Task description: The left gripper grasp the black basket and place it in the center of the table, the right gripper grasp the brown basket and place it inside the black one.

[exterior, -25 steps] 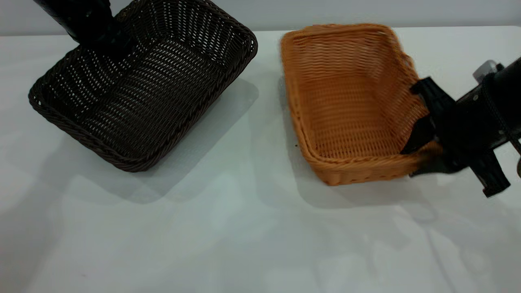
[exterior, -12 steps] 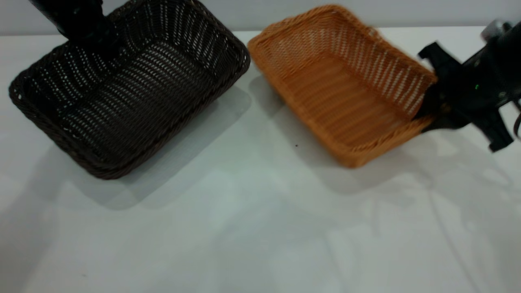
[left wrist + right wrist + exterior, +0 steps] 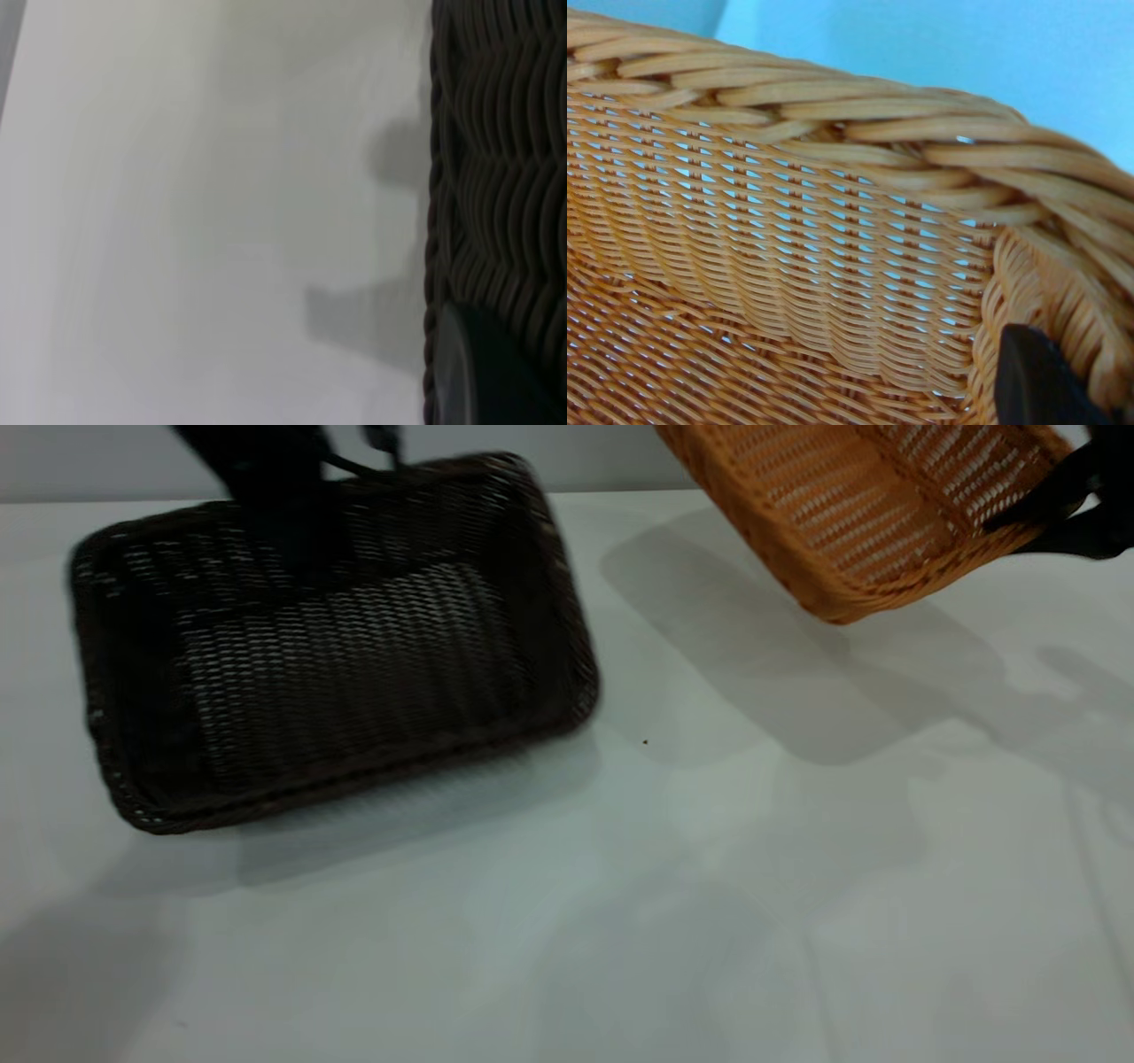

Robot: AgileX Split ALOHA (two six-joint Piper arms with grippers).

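Observation:
The black basket [image 3: 351, 664] sits crooked, short of the table's center [image 3: 532, 797]. My left gripper should first put it straight there while my right gripper holds the brown basket up.
The black basket [image 3: 337, 655] hangs a little above the table [image 3: 620, 886] left of the middle, blurred by motion. The left gripper [image 3: 297, 514], a dark bulk, is shut on its far rim. In the left wrist view one dark finger [image 3: 483, 372] lies against the basket's woven wall [image 3: 500, 177]. The brown basket [image 3: 868, 514] hangs tilted in the air at the back right, its near corner lowest, clear of the table. The right gripper [image 3: 1054, 518] is shut on its right rim. In the right wrist view one finger [image 3: 1036, 381] presses the orange weave [image 3: 788, 239] just under the braided rim.
The white table stretches wide in front of both baskets and between them. The brown basket's shadow [image 3: 780, 664] falls on the table to the right of the black basket. A grey wall [image 3: 585, 456] runs behind the table's far edge.
The black basket has swung round and shifted right with the left gripper. The brown basket has risen off the table and moved up and to the back right in the right gripper.

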